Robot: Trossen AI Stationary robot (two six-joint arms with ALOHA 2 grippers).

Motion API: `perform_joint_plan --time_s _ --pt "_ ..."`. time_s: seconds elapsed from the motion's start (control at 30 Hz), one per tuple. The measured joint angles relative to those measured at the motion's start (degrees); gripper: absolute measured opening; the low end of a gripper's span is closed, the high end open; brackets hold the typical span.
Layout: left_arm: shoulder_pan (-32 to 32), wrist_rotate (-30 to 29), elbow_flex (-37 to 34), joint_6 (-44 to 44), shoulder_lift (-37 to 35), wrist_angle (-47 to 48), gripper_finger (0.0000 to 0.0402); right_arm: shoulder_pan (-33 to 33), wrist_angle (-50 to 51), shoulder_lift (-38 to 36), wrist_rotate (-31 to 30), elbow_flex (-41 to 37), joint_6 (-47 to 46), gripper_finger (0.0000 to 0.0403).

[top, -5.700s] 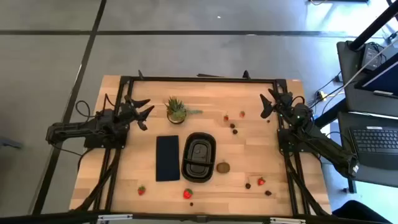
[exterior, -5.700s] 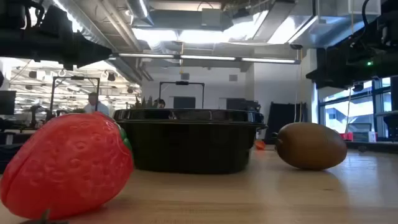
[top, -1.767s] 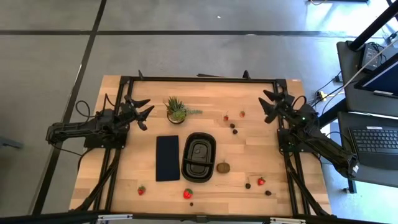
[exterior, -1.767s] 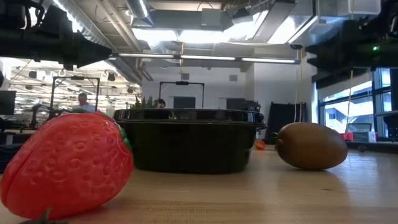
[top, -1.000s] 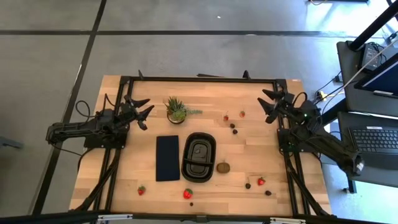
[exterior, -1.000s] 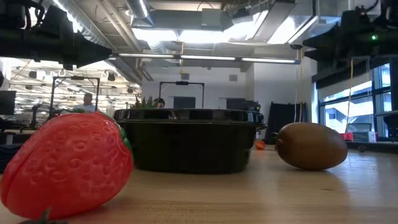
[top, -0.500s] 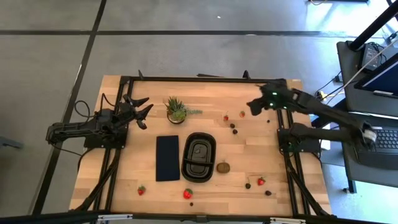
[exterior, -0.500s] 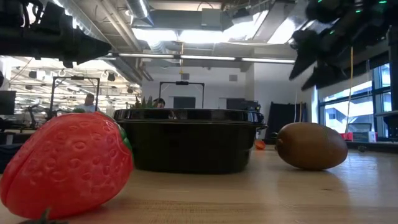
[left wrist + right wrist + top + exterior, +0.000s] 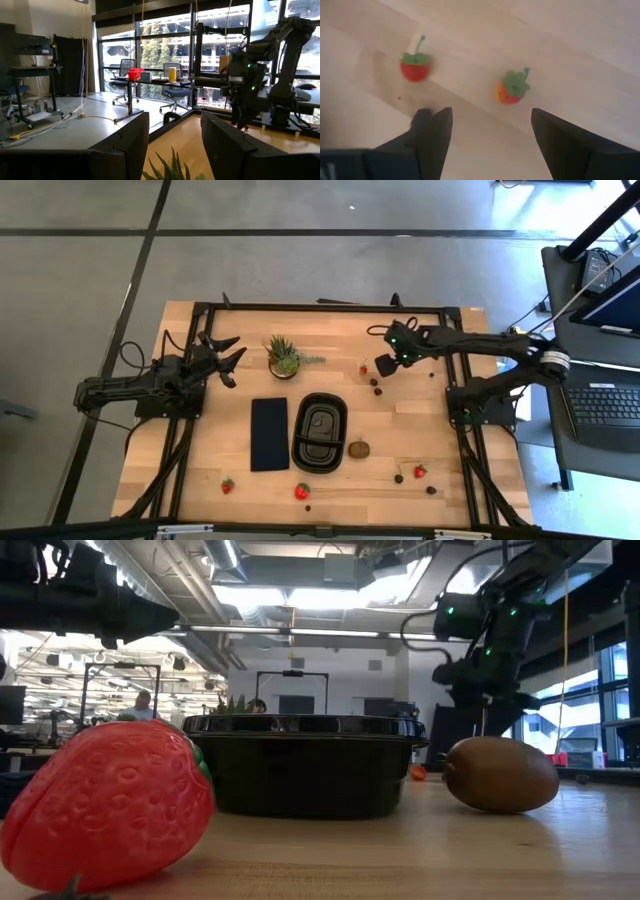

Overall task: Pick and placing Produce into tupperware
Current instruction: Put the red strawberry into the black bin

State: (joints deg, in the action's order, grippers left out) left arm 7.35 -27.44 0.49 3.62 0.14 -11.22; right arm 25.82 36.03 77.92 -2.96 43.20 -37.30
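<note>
The orange-tinged strawberry (image 9: 513, 87) lies apart from its neighbours, in line with the open fingers of my right gripper. I continue to go down until the fingers are on either side of its body (image 9: 505, 96).
The black ridged tupperware (image 9: 320, 432) sits at mid-table beside a flat dark panel. A brown kiwi (image 9: 358, 448) lies right of it. Red strawberries rest near the near edge (image 9: 302, 491), (image 9: 228, 485), (image 9: 420, 471), and two small ones lie at the far side (image 9: 415, 67), (image 9: 510, 89). Tiny dark berries (image 9: 376, 385) lie close to those. My right gripper (image 9: 384, 366) hangs open above the two far strawberries, pointing down; in its wrist view (image 9: 490, 142) both lie just beyond the fingertips. My left gripper (image 9: 228, 358) waits open at the table's left.
A spiky green potted plant (image 9: 284, 357) stands at the far side, left of the right gripper. The dark rectangular panel (image 9: 269, 434) lies flat, left of the tupperware. More dark berries (image 9: 398, 477), (image 9: 431, 489) lie near the right near corner. A black frame (image 9: 320, 307) rims the table.
My right arm has swung out from the table's right edge toward the left, reaching over the far strawberries, and has tipped its gripper down toward them. No fruit has moved.
</note>
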Motion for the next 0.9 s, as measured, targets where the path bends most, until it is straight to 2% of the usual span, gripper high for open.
perform_joint_plan --time_s 0.23,0.53,0.9 --pt "0.00 0.00 0.00 0.00 0.00 0.02 0.0171 0.02 -1.26 6.38 -3.00 0.00 0.24 0.0273" --pt "0.02 0.00 0.00 -0.01 0.00 0.04 0.0171 0.04 -5.97 11.90 -3.15 0.00 1.55 0.0273" --pt "0.02 0.00 0.00 -0.02 0.00 0.07 0.0171 0.15 -6.71 13.72 -3.65 0.13 1.62 0.0263"
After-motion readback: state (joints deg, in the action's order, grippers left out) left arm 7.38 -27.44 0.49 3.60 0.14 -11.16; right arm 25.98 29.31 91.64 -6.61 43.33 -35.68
